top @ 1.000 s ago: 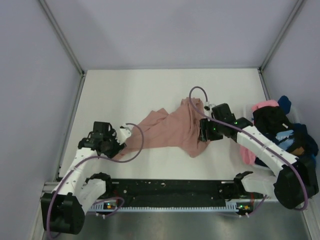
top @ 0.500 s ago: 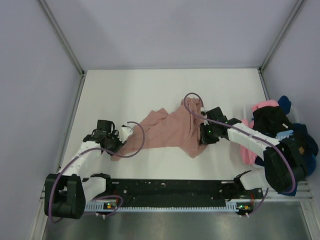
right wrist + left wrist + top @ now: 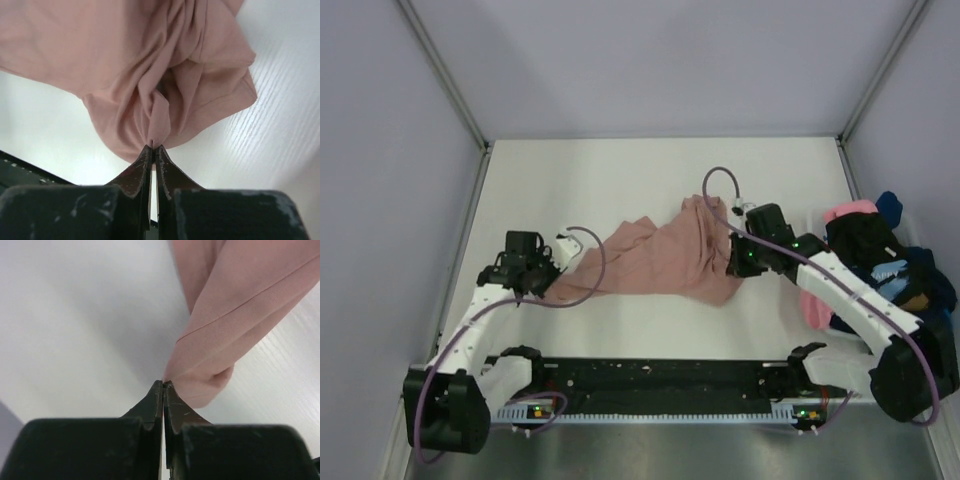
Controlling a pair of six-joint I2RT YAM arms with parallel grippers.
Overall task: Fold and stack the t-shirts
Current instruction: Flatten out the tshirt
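The rose-pink t-shirt lies bunched [image 3: 688,243] between the robot's left gripper and right gripper, so both grippers need to raise it high and lay it out flat [image 3: 600,195] before they fold it.
A dusty rose-pink t-shirt [image 3: 660,258] lies bunched across the middle of the white table. My left gripper [image 3: 552,275] is shut on its left end; in the left wrist view the fingertips [image 3: 164,385] pinch a fold of the pink cloth [image 3: 235,315]. At the shirt's right end my right gripper [image 3: 733,262] is shut on a gathered pleat, and the right wrist view has the jaws [image 3: 154,148] pressed together on the pink fabric [image 3: 150,75]. More t-shirts [image 3: 880,260], bright pink, black, navy and light blue, sit heaped at the right edge.
Grey walls with metal posts enclose the table [image 3: 620,180] at the back and both sides. A black rail [image 3: 660,380] holding the arm bases runs along the near edge. Purple cables [image 3: 715,180] loop above each wrist.
Both grippers have shut on the pink t-shirt. The shirt's right end, which hung down toward the near edge, has been drawn up and right; the left end is pulled slightly outward.
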